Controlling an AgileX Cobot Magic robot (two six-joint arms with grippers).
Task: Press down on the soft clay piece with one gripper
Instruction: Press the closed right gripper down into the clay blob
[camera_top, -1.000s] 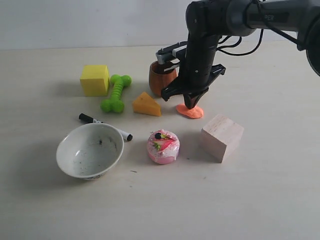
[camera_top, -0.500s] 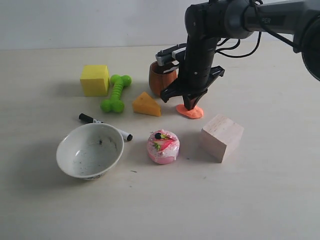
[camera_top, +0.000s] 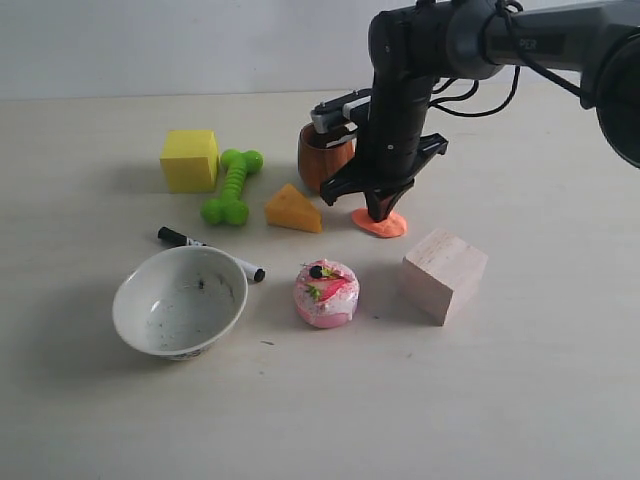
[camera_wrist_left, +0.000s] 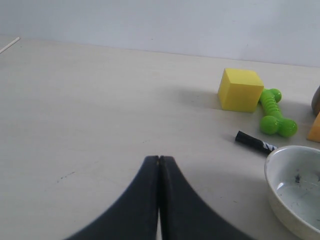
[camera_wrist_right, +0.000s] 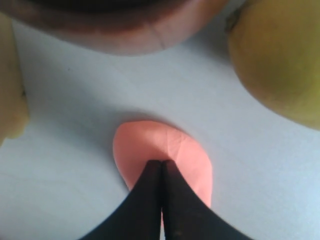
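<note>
The soft clay piece (camera_top: 380, 223) creases (camera_wrist_right: 173, 152) around my closed fingers. The clay will keep a dent and cling to my fingers at first when I raise my right gripper.
The soft clay piece (camera_top: 380, 224) is a flat salmon-orange blob lying between the brown cup and the wooden block. My right gripper (camera_top: 379, 212) stands straight above it, shut, with its closed tip touching the clay's top. In the right wrist view the black fingertips (camera_wrist_right: 161, 162) rest on the clay (camera_wrist_right: 142, 147), whose surface shows creases around them. My left gripper (camera_wrist_left: 159, 158) is shut with nothing in it, high over bare table, and does not show in the exterior view.
A brown cup (camera_top: 323, 156) stands just behind the clay, a cheese wedge (camera_top: 293, 210) to its left, a wooden block (camera_top: 444, 274) at front right. A pink cake (camera_top: 326, 293), white bowl (camera_top: 180, 301), marker (camera_top: 210, 253), green bone toy (camera_top: 232, 186) and yellow cube (camera_top: 189, 159) lie further left.
The right gripper has come down a little onto the clay, its tip now touching it. The other objects have not moved.
</note>
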